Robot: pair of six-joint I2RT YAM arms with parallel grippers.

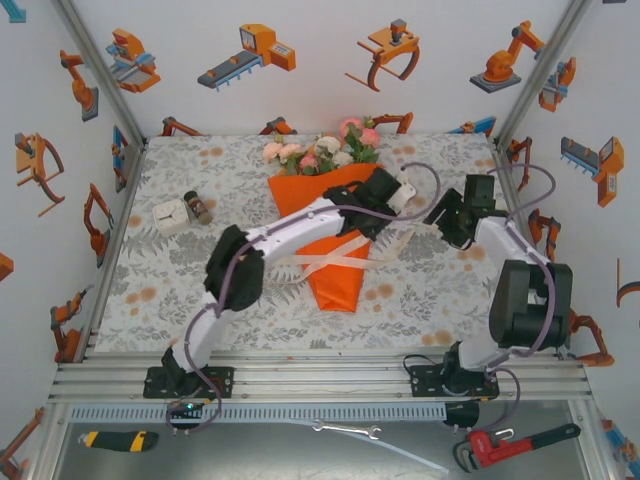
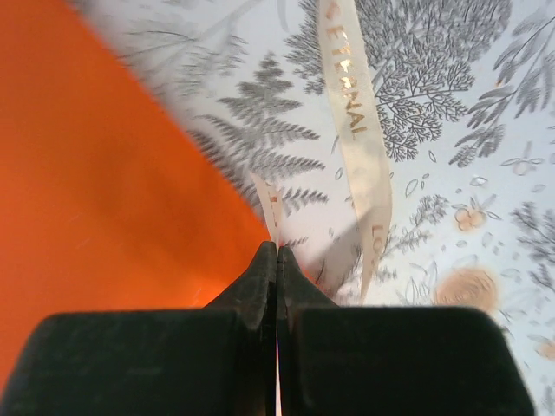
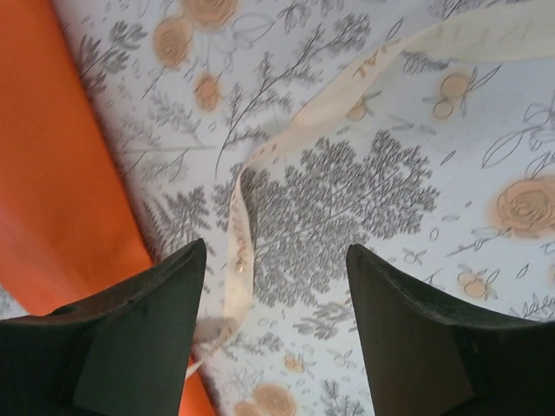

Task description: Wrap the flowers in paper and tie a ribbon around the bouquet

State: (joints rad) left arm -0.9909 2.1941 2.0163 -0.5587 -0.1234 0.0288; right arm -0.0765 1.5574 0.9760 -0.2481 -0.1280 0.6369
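Observation:
I should keep pulling the ribbon's loose end (image 2: 268,201) in my left gripper's fingers across the cone to the clear cloth (image 1: 152,292) near the white box, and let go there.
The bouquet lies mid-table: pink and cream flowers (image 1: 330,150) stick out of the top of an orange paper (image 1: 335,235) cone. The cream ribbon (image 1: 322,263) crosses the cone's narrow part and trails off to its right. My left gripper (image 1: 378,212) reaches over the cone's right edge. In the left wrist view the gripper (image 2: 277,247) is shut on a ribbon end (image 2: 265,198), beside the paper (image 2: 104,191). Another stretch of ribbon (image 2: 355,121) lies on the cloth. My right gripper (image 1: 447,218) hovers right of the cone. It stands open (image 3: 276,251) over the ribbon (image 3: 238,247), beside the paper (image 3: 52,173).
A white box (image 1: 170,215) and a small dark bottle (image 1: 197,206) sit at the table's left. Walls with frame posts close in the left, back and right sides. A red pipe wrench (image 1: 510,442), a spanner (image 1: 345,430) and a yellow knife (image 1: 118,439) lie on the front shelf.

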